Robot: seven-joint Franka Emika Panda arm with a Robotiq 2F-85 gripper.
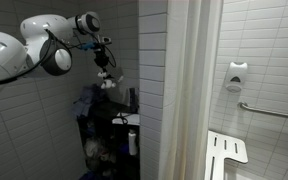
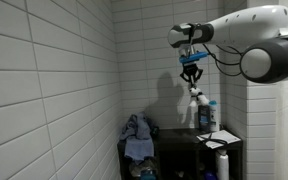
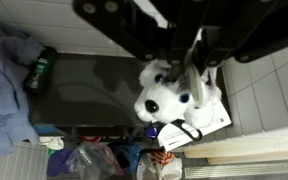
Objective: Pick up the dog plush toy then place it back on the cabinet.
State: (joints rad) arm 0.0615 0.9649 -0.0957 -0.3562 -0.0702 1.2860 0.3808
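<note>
The dog plush toy (image 2: 198, 97) hangs clear of the blue cloth over the cabinet, so my gripper should keep moving toward the bottles (image 2: 209, 116) and let go next to them.
My gripper (image 1: 103, 66) is shut on the dog plush toy (image 1: 106, 83), a white dog with dark eyes and nose, and holds it in the air above the black cabinet (image 1: 115, 125). In an exterior view the gripper (image 2: 191, 70) points down and the plush (image 2: 196, 99) hangs below it, clear of the cabinet top (image 2: 179, 137). In the wrist view the fingers (image 3: 196, 48) pinch the plush (image 3: 172, 98) from above, with the dark cabinet top (image 3: 94, 85) beneath it.
A blue cloth (image 2: 137, 135) lies heaped on the cabinet's top, also in the wrist view (image 3: 4, 95). Bottles (image 2: 208, 115) stand at the cabinet's other end. A white bottle (image 1: 133, 142) sits lower down. A shower curtain (image 1: 189, 90) and a white fold-down seat (image 1: 226, 155) are beside it.
</note>
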